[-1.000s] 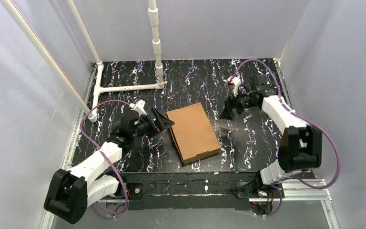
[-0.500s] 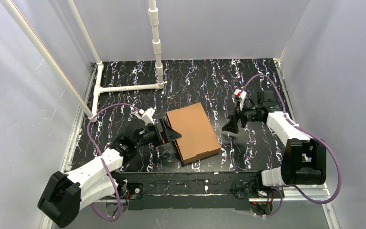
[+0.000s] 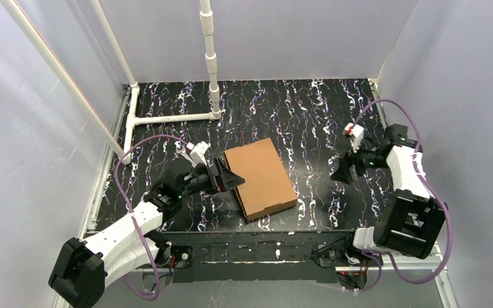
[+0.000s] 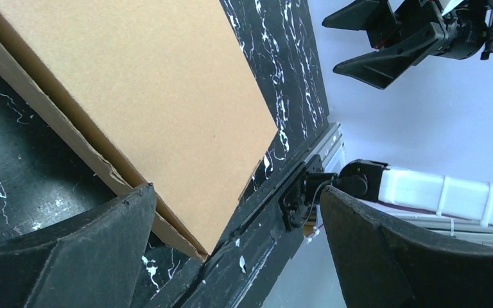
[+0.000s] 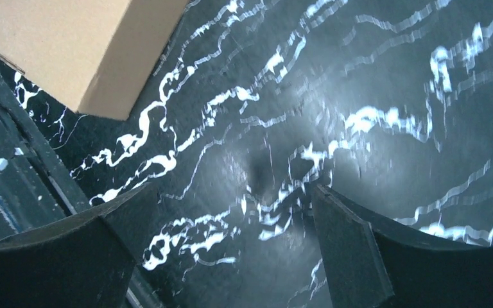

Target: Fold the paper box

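The paper box's side (image 4: 77,117) by my left gripper shows a gap along it, so my right gripper should steady the opposite long edge (image 3: 285,173) before tipping the box up.
The paper box (image 3: 260,178) lies shut and flat on the black marbled table (image 3: 282,109), turned a little off square. My left gripper (image 3: 228,177) stands open beside its left edge, the fingers level with the box's side. In the left wrist view the brown lid (image 4: 141,83) fills the upper left, and my left gripper (image 4: 234,192) has nothing between its fingers. My right gripper (image 3: 341,172) is open and well off to the right of the box, over bare table. The right wrist view shows only a corner of the box (image 5: 70,45) beyond the open right gripper (image 5: 234,189).
A white pipe frame (image 3: 173,118) lies at the back left with an upright pipe (image 3: 210,58) rising from it. Pale walls close in the table on three sides. A metal rail (image 3: 398,260) runs along the near edge by the arm bases.
My right gripper has drawn back to the right and nearer, away from the box. My left gripper has moved slightly right and nearer along the box's left edge. The box has stayed put.
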You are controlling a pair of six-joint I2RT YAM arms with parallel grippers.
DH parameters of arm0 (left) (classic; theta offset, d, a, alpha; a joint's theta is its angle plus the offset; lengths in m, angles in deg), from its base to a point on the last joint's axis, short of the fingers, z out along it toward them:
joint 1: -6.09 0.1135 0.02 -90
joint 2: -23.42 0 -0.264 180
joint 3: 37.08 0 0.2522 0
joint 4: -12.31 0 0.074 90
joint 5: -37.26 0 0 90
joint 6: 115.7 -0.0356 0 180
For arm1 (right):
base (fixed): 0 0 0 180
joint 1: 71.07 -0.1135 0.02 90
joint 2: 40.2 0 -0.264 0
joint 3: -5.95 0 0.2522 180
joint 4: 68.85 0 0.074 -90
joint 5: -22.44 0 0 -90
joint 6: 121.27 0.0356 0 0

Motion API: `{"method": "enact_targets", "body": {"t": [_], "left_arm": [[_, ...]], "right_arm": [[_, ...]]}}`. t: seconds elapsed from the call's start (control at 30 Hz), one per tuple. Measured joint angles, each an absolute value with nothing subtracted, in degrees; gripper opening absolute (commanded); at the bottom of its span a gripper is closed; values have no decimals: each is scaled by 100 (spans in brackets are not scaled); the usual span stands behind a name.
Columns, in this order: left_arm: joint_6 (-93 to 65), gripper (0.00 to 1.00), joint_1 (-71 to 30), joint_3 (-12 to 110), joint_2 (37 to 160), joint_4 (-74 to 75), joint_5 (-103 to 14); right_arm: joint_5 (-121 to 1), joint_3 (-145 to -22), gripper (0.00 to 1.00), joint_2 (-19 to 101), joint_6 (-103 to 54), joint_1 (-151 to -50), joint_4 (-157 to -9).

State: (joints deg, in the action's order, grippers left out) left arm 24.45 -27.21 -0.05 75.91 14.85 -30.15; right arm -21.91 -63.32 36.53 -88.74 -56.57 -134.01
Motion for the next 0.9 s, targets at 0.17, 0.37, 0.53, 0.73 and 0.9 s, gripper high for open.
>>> {"method": "enact_targets", "body": {"t": [0.17, 0.37, 0.53, 0.73, 0.9], "left_arm": [[2347, 98, -2721, 12, 7628, 1485, -2830], [2247, 98, -2721, 12, 7643, 1485, -2731], [2225, 98, -2721, 12, 7659, 1482, -2672], [2282, 98, -2721, 8, 7539, 1482, -2668], [2367, 98, -2721, -51, 7335, 1482, -2663]], "right_arm": [[-1876, -6336, 98, 3692, -9560, -4485, -14198], [-1782, -6478, 98, 3828, -9925, -4107, -14876], [-1786, -6481, 98, 3830, -9901, -4105, -14983], [-1773, -6867, 98, 4049, -9831, -4347, -15003], [-1924, -6944, 99, 4081, -9403, -5397, -14557]]}}
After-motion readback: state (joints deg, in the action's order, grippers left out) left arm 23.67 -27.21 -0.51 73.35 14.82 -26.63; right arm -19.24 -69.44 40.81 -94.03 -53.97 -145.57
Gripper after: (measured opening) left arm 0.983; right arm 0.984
